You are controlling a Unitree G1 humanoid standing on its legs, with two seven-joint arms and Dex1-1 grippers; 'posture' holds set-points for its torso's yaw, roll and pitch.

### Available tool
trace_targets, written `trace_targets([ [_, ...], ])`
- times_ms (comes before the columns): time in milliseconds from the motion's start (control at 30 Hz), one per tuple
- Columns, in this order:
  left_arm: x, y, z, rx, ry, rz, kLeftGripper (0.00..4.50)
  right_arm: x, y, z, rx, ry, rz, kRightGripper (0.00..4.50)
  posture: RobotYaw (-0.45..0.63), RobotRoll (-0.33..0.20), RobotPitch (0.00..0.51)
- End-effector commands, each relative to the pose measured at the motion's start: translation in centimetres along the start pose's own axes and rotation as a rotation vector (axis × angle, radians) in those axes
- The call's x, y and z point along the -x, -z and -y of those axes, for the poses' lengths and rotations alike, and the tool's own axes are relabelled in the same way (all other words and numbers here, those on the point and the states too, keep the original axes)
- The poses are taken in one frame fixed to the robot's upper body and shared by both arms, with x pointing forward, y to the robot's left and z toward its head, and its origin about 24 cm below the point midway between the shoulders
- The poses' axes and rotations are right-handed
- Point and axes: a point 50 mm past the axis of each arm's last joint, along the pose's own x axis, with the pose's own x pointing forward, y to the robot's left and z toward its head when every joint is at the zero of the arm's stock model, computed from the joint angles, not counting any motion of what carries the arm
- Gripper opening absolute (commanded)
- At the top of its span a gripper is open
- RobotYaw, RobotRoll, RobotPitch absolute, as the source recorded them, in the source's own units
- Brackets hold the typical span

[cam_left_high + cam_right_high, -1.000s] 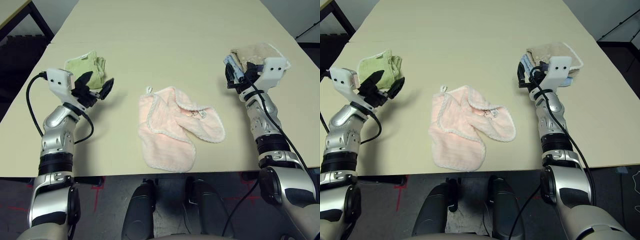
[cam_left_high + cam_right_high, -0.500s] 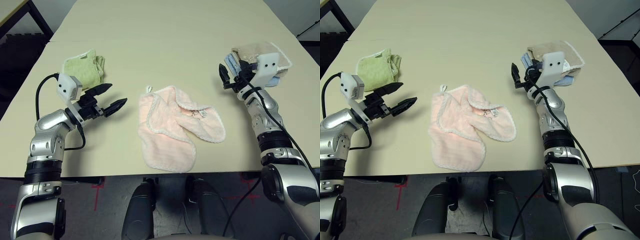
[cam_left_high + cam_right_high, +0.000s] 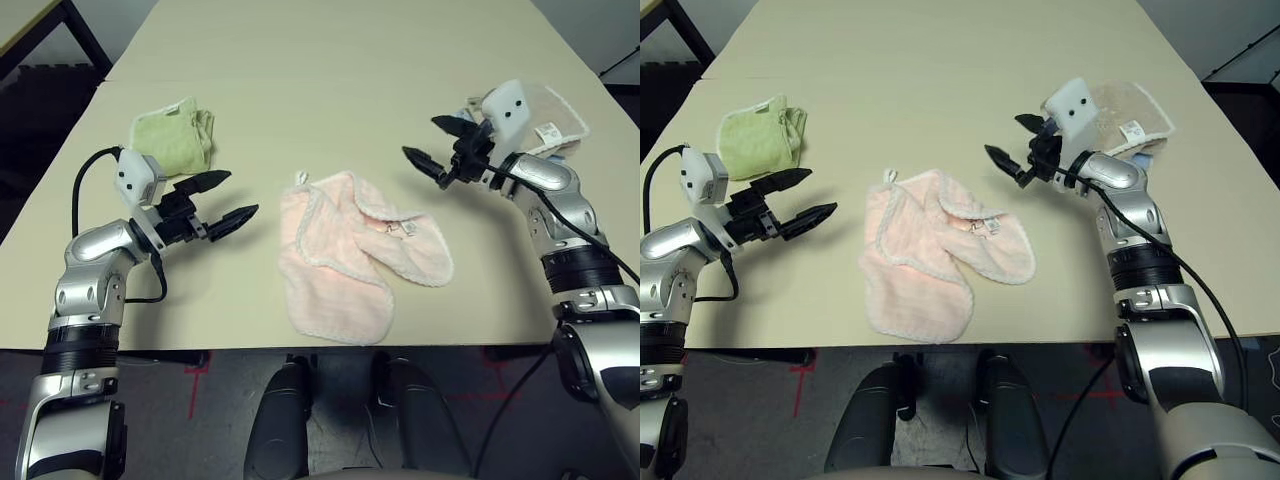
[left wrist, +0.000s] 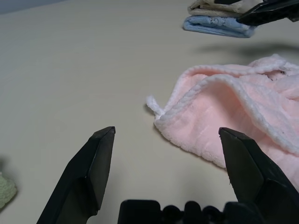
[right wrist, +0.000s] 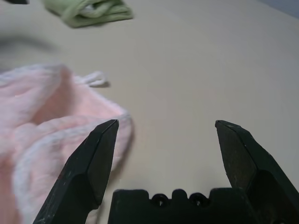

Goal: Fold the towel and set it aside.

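I expect the pink towel's flap (image 3: pixel 412 252) to open out and show a stitched design when I lift its corner, because dark marks (image 3: pixel 401 229) peek out of the crumpled fold.
The pale pink towel (image 3: pixel 350 255) lies crumpled on the table near its front edge, with white corded edging, a small loop (image 3: pixel 297 180) at its far left corner and a label (image 3: pixel 406 228) on its right part. My left gripper (image 3: pixel 228 197) hovers open to the left of the towel, pointing at it, with nothing between its fingers. My right gripper (image 3: pixel 432 142) stands open above the table beyond the towel's right corner, also holding nothing. The left wrist view shows the towel (image 4: pixel 238 116) just ahead of the open fingers; the right wrist view shows the towel (image 5: pixel 42 121) ahead and to one side.
A folded light green towel (image 3: pixel 175 138) lies at the far left. A beige towel (image 3: pixel 545 110) on a blue one (image 4: pixel 217 25) is stacked at the far right, behind my right wrist. The tan table (image 3: pixel 330 80) stretches bare behind the pink towel.
My right gripper has swung away from the beige and blue stack, leftward toward the pink towel's far right corner. My left gripper turned from beside the green towel to point at the pink towel.
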Motion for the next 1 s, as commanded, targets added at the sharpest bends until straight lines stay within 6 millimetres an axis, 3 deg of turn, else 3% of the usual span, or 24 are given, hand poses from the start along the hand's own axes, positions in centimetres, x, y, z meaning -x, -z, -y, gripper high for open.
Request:
trace_targets([
  [33, 0.0, 0.0, 0.4, -0.001, 0.029, -0.016, 4.5, 0.5, -0.1, -0.9, 0.07, -0.133, -0.023, 4.48, 0.02, 0.0, 0.208],
  [433, -0.4, 0.0, 0.5, 0.005, 0.048, -0.017, 4.5, 1.1, -0.5, -3.2, 0.148, -0.393, -0.114, 4.48, 0.02, 0.0, 0.21],
  [1000, -0.6, -0.1, 0.6, 0.01, 0.056, -0.015, 4.5, -0.5, -0.5, -4.2, 0.226, -0.379, -0.189, 4.48, 0.01, 0.0, 0.21],
])
